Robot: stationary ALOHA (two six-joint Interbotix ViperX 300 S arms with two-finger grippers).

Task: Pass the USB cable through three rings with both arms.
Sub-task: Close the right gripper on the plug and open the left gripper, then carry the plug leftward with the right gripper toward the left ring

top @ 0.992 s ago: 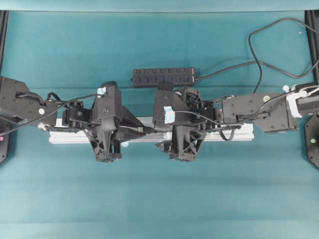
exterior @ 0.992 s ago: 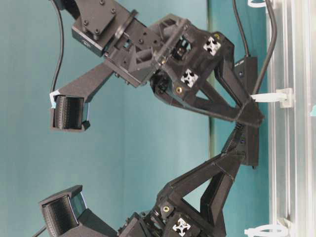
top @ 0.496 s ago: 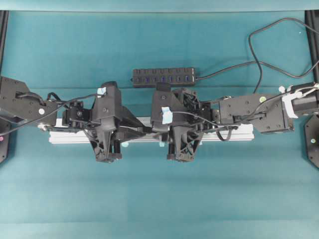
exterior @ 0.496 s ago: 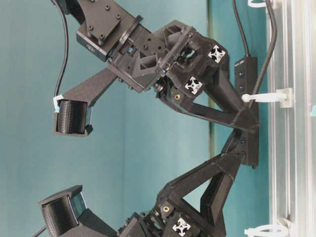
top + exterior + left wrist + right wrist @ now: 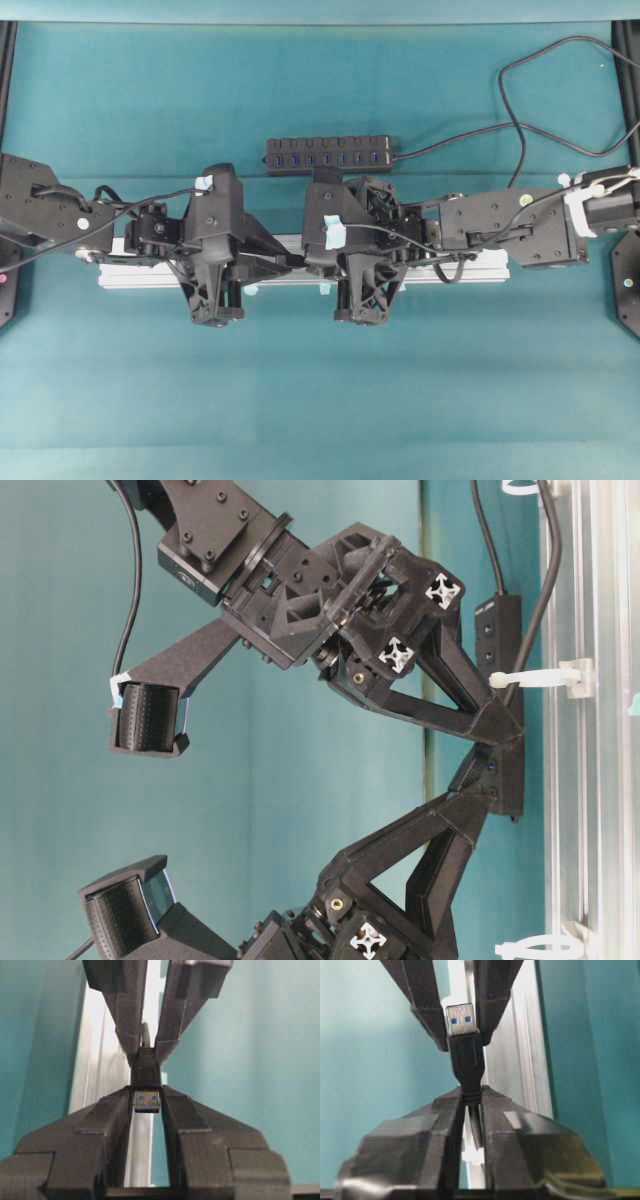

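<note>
My left gripper's fingers cover the plug's front (image 5: pixel 461 1019). My left gripper should therefore open and move back before my right gripper carries the plug to the next ring (image 5: pixel 543 947).
The USB cable's plug (image 5: pixel 147 1100) is pinched at its metal tip by my left gripper (image 5: pixel 147 1094), which is shut on it. My right gripper (image 5: pixel 471 1094) is shut on the black cable collar (image 5: pixel 471 1091) just behind the plug. The two grippers meet tip to tip over the rail, left (image 5: pixel 286 261) and right (image 5: pixel 311 258). In the table-level view the cable (image 5: pixel 545 570) runs down through a white ring (image 5: pixel 545 677) to the right gripper (image 5: pixel 500 723). Other rings (image 5: pixel 530 947) (image 5: pixel 520 485) stand on the rail. A ring (image 5: pixel 472 1156) shows between my right jaws.
The silver aluminium rail (image 5: pixel 470 270) lies across the middle under both arms. A black hub strip with blue sockets (image 5: pixel 328 153) sits behind it, its cord (image 5: pixel 520 110) looping to the back right. Teal cloth covers the table.
My right gripper has gone from open to shut on the cable behind the plug and shifted slightly left. The left gripper has kept its grip and place.
</note>
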